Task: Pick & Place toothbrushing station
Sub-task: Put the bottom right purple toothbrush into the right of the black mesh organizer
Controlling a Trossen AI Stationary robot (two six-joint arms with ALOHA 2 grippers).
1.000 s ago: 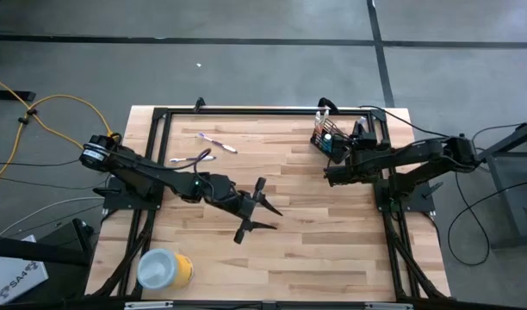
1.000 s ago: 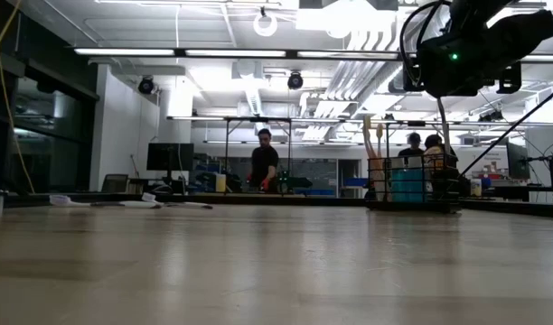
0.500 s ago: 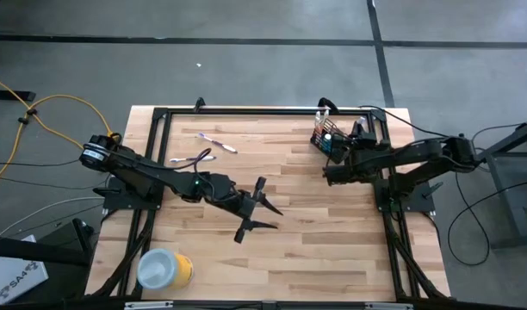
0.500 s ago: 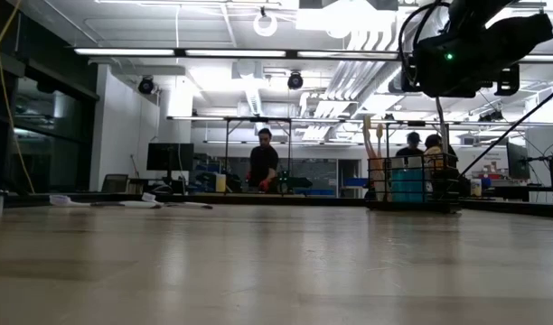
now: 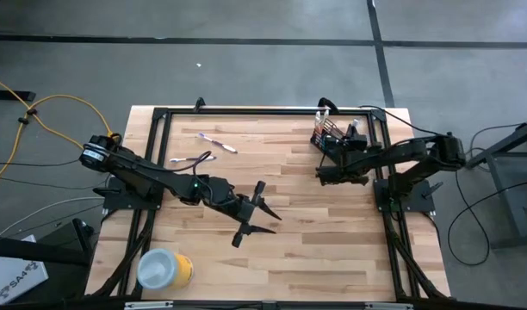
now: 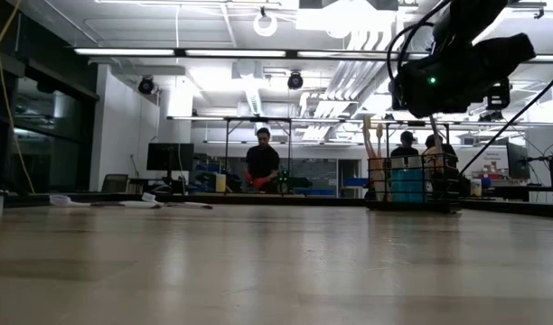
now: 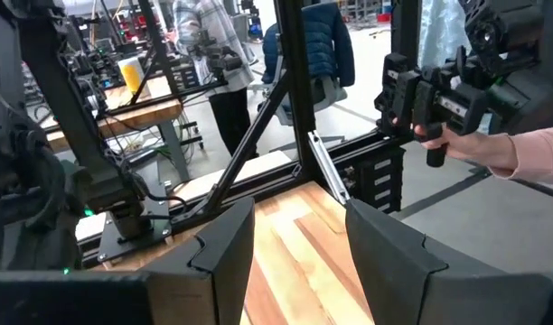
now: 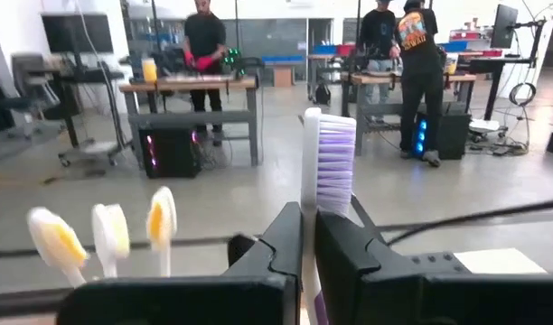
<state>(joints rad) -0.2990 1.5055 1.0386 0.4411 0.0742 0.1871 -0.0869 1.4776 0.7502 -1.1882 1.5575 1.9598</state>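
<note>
My right gripper should keep moving down with the toothbrush upright [image 8: 331,162] and clear of the pale brush heads until its handle stands in the wire-mesh holder [image 6: 434,175], then open.
The black wire-mesh holder [image 5: 326,135] stands at the table's far right, also seen in the low view [image 6: 407,181] with something blue inside. Three pale brush heads [image 8: 109,232] stick up from it. My right gripper [image 8: 308,226] is level beside the holder, shut on a toothbrush whose purple-and-white bristle head [image 8: 333,158] rises above the fingers. Two more toothbrushes [image 5: 216,142] [image 5: 190,159] lie flat on the table's far left. My left gripper [image 5: 276,223] [image 7: 299,248] hangs open over the table's middle, nothing between its fingers. My right gripper pinches the toothbrush's white neck [image 8: 309,194] just under the bristle head between its two fingers. The brush stands upright, head up. The fingers hide the handle below, so I cannot tell whether its lower end rests in the holder.
A yellow cylinder with a white top [image 5: 164,269] lies at the near left corner. A black frame [image 5: 263,110] runs along the table's edges. A person's hand [image 7: 457,140] holds a black device beyond the table; other people stand in the room behind [image 6: 261,162].
My right arm has sunk a little and shifted slightly toward the table's left, beside the holder.
</note>
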